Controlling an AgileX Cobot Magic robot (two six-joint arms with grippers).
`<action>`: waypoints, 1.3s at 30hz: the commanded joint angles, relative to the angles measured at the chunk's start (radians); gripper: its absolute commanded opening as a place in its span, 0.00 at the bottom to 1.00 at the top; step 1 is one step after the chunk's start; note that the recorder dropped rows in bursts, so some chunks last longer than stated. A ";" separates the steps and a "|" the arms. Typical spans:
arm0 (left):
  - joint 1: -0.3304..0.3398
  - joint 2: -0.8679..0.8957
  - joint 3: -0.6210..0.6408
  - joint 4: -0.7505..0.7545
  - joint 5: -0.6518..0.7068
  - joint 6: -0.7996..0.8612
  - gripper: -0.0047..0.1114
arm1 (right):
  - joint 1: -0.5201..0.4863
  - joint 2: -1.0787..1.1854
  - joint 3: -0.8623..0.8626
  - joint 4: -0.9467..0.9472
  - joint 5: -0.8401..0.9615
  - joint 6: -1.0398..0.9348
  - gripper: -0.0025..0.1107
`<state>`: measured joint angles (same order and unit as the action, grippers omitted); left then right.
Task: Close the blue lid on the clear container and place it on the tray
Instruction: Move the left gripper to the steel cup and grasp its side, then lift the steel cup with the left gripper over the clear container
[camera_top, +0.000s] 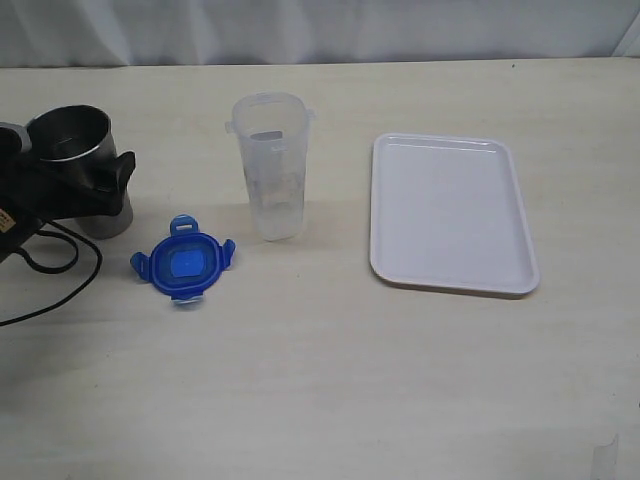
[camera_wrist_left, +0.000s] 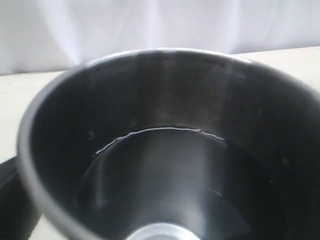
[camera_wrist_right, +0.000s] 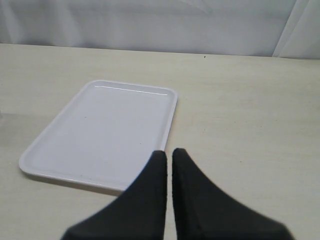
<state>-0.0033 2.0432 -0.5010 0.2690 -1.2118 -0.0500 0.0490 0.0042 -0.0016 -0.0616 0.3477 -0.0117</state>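
The cup's liquid (camera_wrist_left: 165, 170) will flow toward the cup's rim when I tip the grey metal cup, because a thin bright line (camera_wrist_left: 167, 128) curves around the cup's inside.
The clear container (camera_top: 270, 170) stands upright and open near the table's middle. The blue lid (camera_top: 183, 262) lies flat on the table in front of it to the left, its flaps spread. To the right lies the white tray (camera_top: 450, 215), with nothing on it. My left gripper (camera_top: 65, 155) is at the far left, its jaws wide on either side of a grey metal cup (camera_top: 90, 190); I cannot see whether they touch it. The right gripper (camera_wrist_right: 169, 152) is shut and empty, hovering well short of the tray (camera_wrist_right: 100, 125). It is outside the exterior view.
The metal cup (camera_wrist_left: 165, 150) fills the left wrist view, dark inside. A black cable (camera_top: 50, 270) hangs in a loop from the left arm. A pale curtain backs the table's far edge.
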 joint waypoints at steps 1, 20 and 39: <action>-0.008 0.004 -0.013 0.007 -0.009 -0.036 0.92 | -0.003 -0.004 0.002 -0.007 -0.001 0.004 0.06; -0.008 0.002 -0.026 0.007 -0.009 -0.057 0.92 | -0.003 -0.004 0.002 -0.007 -0.001 0.004 0.06; -0.008 0.002 -0.026 0.009 -0.009 -0.057 0.92 | -0.003 -0.004 0.002 -0.007 -0.001 0.004 0.06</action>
<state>-0.0033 2.0432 -0.5216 0.2747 -1.2118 -0.1007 0.0490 0.0042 -0.0016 -0.0616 0.3477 -0.0117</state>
